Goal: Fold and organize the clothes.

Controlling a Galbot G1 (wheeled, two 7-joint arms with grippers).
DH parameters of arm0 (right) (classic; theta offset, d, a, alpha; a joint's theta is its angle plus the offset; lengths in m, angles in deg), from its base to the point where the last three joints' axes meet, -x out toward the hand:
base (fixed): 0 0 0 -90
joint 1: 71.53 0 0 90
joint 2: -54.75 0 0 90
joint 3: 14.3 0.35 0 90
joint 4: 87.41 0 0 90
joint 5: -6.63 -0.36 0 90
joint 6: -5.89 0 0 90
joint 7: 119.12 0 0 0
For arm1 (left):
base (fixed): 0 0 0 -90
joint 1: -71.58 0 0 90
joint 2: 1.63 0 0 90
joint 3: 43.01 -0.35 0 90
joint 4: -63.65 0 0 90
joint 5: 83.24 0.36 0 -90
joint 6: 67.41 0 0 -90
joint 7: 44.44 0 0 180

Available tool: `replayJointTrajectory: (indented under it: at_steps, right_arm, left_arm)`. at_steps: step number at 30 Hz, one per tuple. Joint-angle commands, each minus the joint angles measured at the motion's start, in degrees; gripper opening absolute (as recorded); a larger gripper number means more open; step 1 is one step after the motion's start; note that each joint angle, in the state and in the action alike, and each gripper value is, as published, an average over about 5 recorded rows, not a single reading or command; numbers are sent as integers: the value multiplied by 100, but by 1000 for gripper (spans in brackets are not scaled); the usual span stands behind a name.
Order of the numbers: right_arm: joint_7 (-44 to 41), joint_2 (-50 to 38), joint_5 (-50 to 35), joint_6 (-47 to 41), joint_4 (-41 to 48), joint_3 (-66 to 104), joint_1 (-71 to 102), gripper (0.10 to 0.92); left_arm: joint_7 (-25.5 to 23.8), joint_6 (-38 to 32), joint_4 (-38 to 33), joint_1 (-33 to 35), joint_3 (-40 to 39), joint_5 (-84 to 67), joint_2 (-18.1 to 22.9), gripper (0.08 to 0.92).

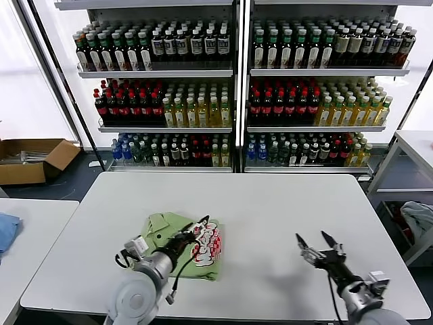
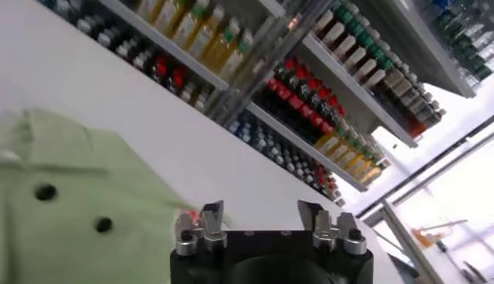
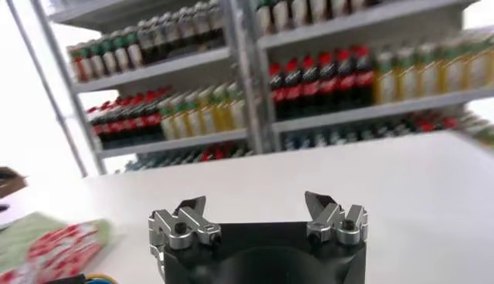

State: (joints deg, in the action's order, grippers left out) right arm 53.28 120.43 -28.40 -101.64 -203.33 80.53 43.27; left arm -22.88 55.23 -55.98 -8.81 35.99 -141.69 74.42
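The folded polo shirt (image 1: 162, 228) lies toward the left gripper's side, so the robot's right gripper should grab its graphic end (image 1: 212, 246) and pull the shirt to the middle of the table.
The light green polo shirt (image 1: 181, 238) lies folded into a small bundle on the white table (image 1: 270, 210), red-and-white graphic on its right side. My left gripper (image 1: 199, 223) is open and empty, hovering just over the shirt's graphic. In the left wrist view the shirt (image 2: 62, 185) shows its collar and two dark buttons beside the open gripper (image 2: 260, 212). My right gripper (image 1: 316, 238) is open and empty over bare table to the right of the shirt. In the right wrist view the gripper (image 3: 256, 208) is open and the shirt (image 3: 50, 245) lies off to one side.
Shelves of bottles (image 1: 237, 88) stand behind the table. A side table (image 1: 27, 230) at the left holds a blue cloth (image 1: 5, 230). A cardboard box (image 1: 30, 159) sits on the floor at the left. Another table (image 1: 413, 145) with a grey-blue cloth (image 1: 419, 218) is at the right.
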Motion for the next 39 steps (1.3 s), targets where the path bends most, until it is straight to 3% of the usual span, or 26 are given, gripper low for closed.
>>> replayJointTrajectory:
  at_steps: [1, 6, 19, 39]
  right_arm:
    - [87, -8, 144, -790, 844, -2537, -1566, 823]
    - [-98, 122, 468, -879, 1116, -3093, -1890, 823]
    - [72, 671, 606, -972, 1824, -3837, -2700, 793]
    - [-329, 318, 994, -830, 1302, -3447, -2630, 245]
  left_arm:
    - [-1961, -424, 190, 638, 1613, 2778, -854, 689]
    - [-2324, -708, 116, 1042, 2120, 3471, -778, 806]
    - [-2177, -790, -423, 1551, 2041, 3454, -218, 823]
    - [-2085, -774, -407, 1571, 2073, 3335, -106, 823]
